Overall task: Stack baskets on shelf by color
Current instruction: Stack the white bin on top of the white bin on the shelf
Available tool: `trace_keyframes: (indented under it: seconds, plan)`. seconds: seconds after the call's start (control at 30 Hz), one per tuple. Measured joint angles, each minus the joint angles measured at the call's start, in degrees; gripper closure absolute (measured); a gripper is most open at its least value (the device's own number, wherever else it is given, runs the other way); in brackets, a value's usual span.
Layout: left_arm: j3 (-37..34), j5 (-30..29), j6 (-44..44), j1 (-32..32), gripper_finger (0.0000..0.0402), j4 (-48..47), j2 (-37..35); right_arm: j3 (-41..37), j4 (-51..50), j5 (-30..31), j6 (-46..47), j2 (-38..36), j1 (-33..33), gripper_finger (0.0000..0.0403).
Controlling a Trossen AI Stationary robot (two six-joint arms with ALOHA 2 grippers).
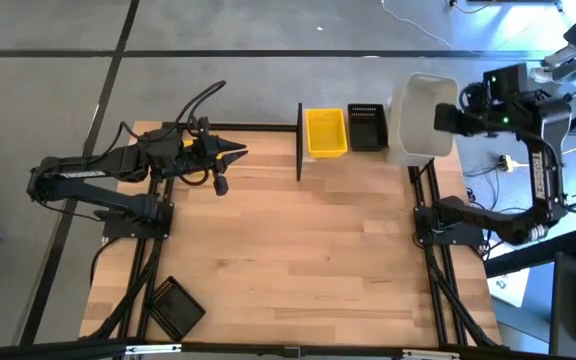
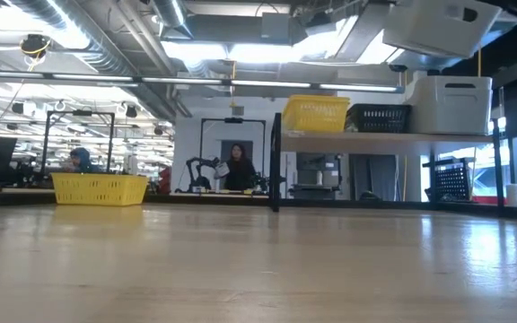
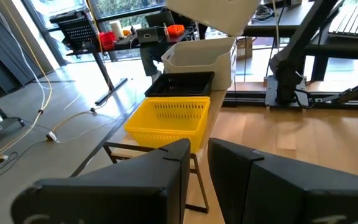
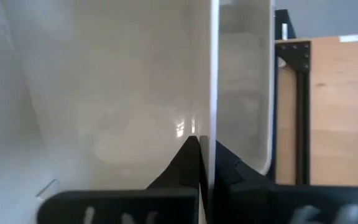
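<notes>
My right gripper should turn the held whitish basket level before lowering it into the whitish basket on the shelf, because it hangs tilted over that one.
On the shelf at the table's far edge, a yellow basket, a black slatted basket and a whitish basket stand in a row. My right gripper is shut on a second whitish basket, held above the whitish one on the shelf. My left gripper hovers over the table's far left, slightly open, nothing between its fingers. Another yellow basket rests on the table below my left arm. My right gripper pinches one side wall of the whitish basket at its rim, one finger inside the basket and one outside. The fingers come from the table's right side, slanting down. The basket hangs tilted, clear of the whitish basket below it.
A black slatted basket lies at the table's near left corner. The shelf's black upright post stands left of the yellow basket. Bare wooden tabletop spreads between the arms.
</notes>
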Motion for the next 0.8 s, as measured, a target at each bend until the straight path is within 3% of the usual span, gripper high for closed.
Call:
trace_keyframes:
  seconds: [0.3,0.8]
  plan:
    - [0.0,0.0,-0.54,-0.02,0.0353,0.0,0.0,-1.84,0.97,9.23,-0.1,0.32,-0.01,0.0403]
    - [0.0,0.0,-1.44,-0.02,0.0353,-0.01,0.0,-1.84,1.45,10.93,-3.35,3.35,0.03,0.0403]
